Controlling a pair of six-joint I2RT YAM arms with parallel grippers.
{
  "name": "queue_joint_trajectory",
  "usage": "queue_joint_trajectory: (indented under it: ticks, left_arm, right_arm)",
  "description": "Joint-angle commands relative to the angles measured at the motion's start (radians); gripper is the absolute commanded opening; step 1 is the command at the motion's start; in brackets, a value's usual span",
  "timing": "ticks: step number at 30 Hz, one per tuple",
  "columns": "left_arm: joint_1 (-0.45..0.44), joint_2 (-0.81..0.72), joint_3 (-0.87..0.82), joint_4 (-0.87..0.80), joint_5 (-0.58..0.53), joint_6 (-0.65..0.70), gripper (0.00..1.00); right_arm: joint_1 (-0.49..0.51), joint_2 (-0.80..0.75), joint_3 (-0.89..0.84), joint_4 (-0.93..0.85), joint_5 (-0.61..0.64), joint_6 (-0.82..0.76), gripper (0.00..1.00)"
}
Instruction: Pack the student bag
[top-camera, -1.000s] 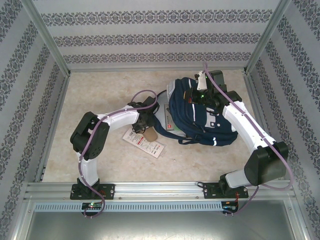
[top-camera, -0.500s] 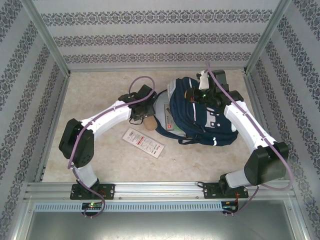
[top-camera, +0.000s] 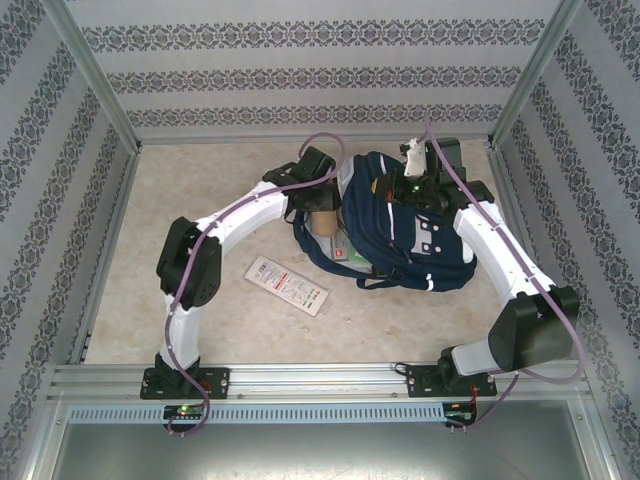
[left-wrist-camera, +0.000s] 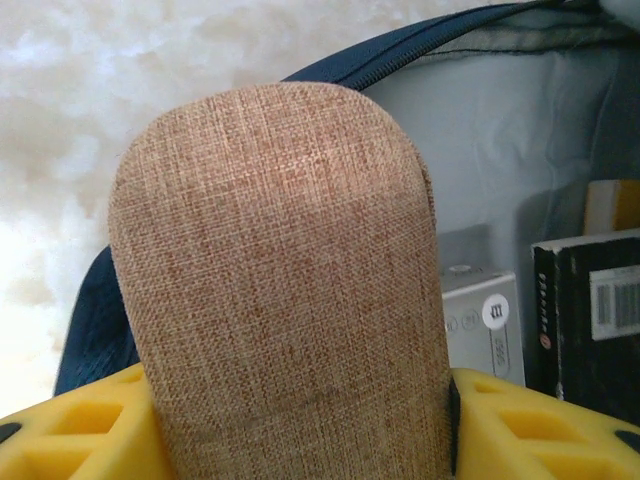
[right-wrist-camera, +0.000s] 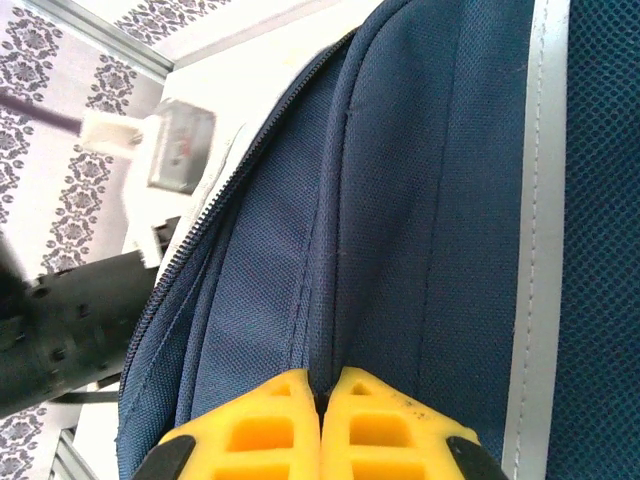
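Note:
The end of the brown case hangs over the bag's zipped rim (left-wrist-camera: 365, 66), so next my left gripper pulls the case back and slides it inside next to the grey-white box.
The student bag (top-camera: 410, 240), navy with white stripes, lies at the back right of the table, its mouth facing left. My left gripper (top-camera: 321, 212) is shut on a brown woven fabric case (left-wrist-camera: 280, 290) and holds it at the bag's open mouth, its yellow fingers (left-wrist-camera: 85, 425) on either side. Inside the bag I see a grey-white box (left-wrist-camera: 480, 320) and a black book (left-wrist-camera: 590, 310). My right gripper (right-wrist-camera: 322, 395) is shut on a fold of the bag's navy fabric (right-wrist-camera: 420, 200) near the zip and holds the top flap up (top-camera: 402, 190).
A flat white packet with red print (top-camera: 287, 285) lies on the table in front of the bag, left of centre. Aluminium posts and patterned walls close in the table on three sides. The left arm's elbow (top-camera: 185, 265) stands over the left half.
My left arm has carried the brown case from the table beside the packet back and right to the bag's mouth. The right gripper has stayed on the bag's flap.

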Motion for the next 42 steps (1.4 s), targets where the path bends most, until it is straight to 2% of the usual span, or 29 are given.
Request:
queue_joint_trajectory:
  ticks: [1, 7, 11, 18, 31, 37, 42]
  left_arm:
    - [0.010, 0.026, 0.111, 0.009, 0.031, 0.032, 0.55]
    - [0.011, 0.056, 0.143, 0.018, 0.042, 0.038, 0.55]
    - [0.012, 0.027, 0.022, 0.103, 0.020, 0.044, 0.55]
    - [0.020, -0.040, -0.139, 0.160, -0.045, 0.058, 0.54]
    - [0.022, -0.119, -0.265, 0.178, -0.104, 0.065, 0.54]
    - [0.015, -0.072, -0.285, 0.218, -0.081, -0.013, 0.53]
    - [0.000, -0.047, -0.280, 0.288, -0.128, -0.105, 0.52]
  right_arm:
    - [-0.003, -0.041, 0.016, 0.104, -0.099, 0.015, 0.00]
    - [-0.006, -0.038, 0.016, 0.107, -0.104, 0.018, 0.01]
    - [-0.005, -0.038, 0.012, 0.112, -0.105, 0.021, 0.01]
    - [-0.007, -0.044, 0.006, 0.109, -0.105, 0.018, 0.01]
    - [-0.008, -0.062, -0.021, 0.111, -0.104, 0.018, 0.01]
    - [-0.007, -0.067, -0.027, 0.119, -0.111, 0.031, 0.01]
    - [-0.003, -0.071, -0.034, 0.121, -0.115, 0.035, 0.01]
